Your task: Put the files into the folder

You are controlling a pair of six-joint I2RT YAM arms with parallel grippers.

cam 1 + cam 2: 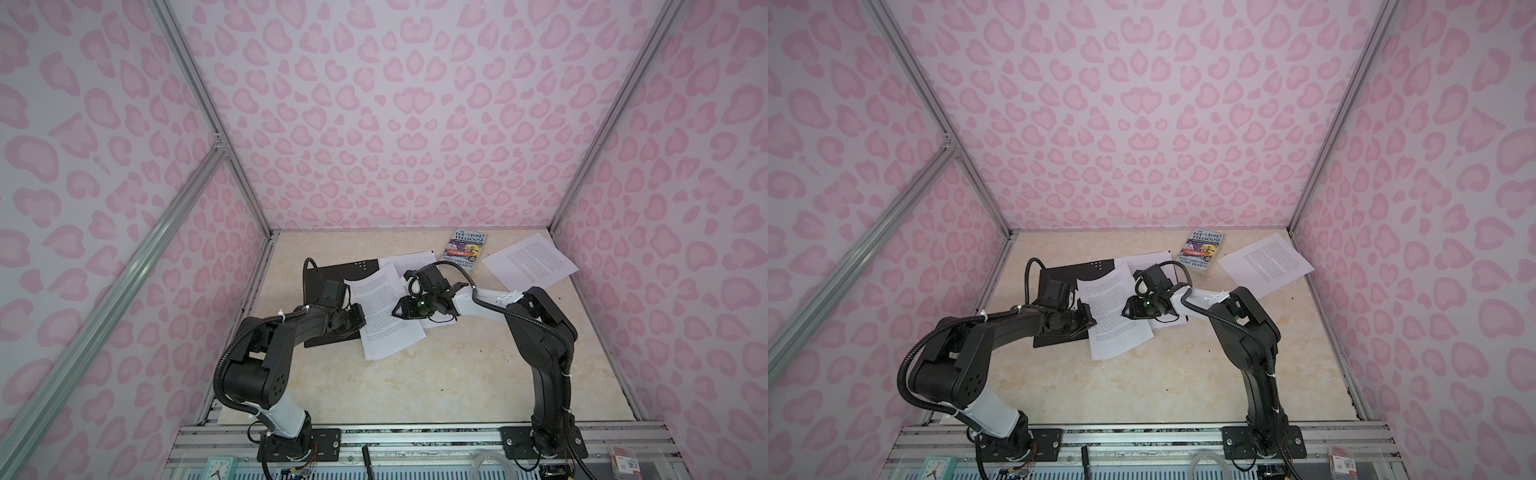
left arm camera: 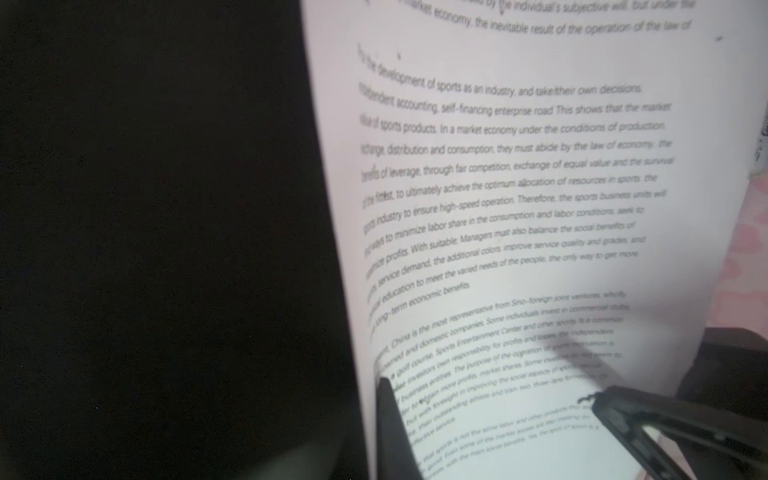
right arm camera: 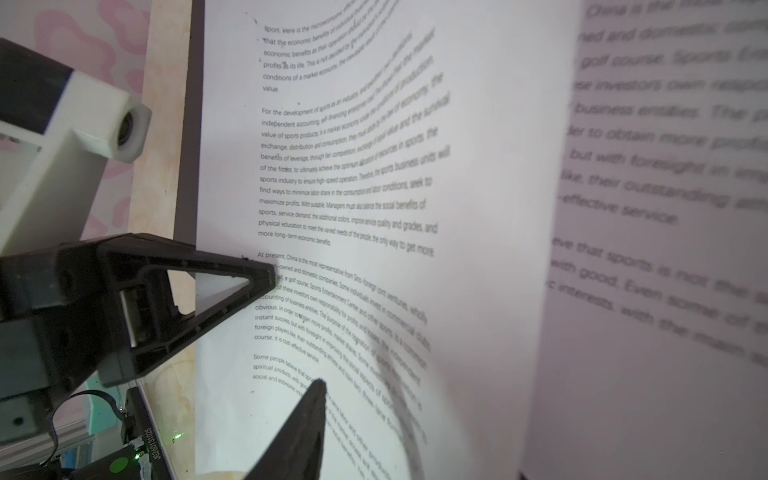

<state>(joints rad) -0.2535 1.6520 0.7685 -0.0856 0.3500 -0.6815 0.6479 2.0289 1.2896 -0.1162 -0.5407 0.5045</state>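
The front sheet is crooked and sticks out over the folder's front edge (image 1: 390, 342), so my left gripper should open and my right gripper should pull the front sheet onto the sheet (image 1: 409, 261) behind it.
The folder (image 1: 332, 270) lies open on the left of the table, black inside up. Two of the files overlap on it: a front sheet (image 1: 384, 332) and one behind it (image 1: 409, 262). A third sheet (image 1: 530, 262) lies apart at the back right. My left gripper (image 1: 360, 319) is shut on the front sheet's left edge, and the paper runs between its fingers (image 2: 390, 428). My right gripper (image 1: 395, 312) rests on the same sheet from the right. One finger (image 3: 309, 415) presses the paper, which buckles up beside it.
A paperback book (image 1: 467, 251) lies at the back between the sheets. Pink patterned walls close in the left, back and right sides. A metal rail (image 1: 415, 432) with both arm bases runs along the front, with a clock (image 1: 216, 469) and a tape roll (image 1: 488, 463) below it.
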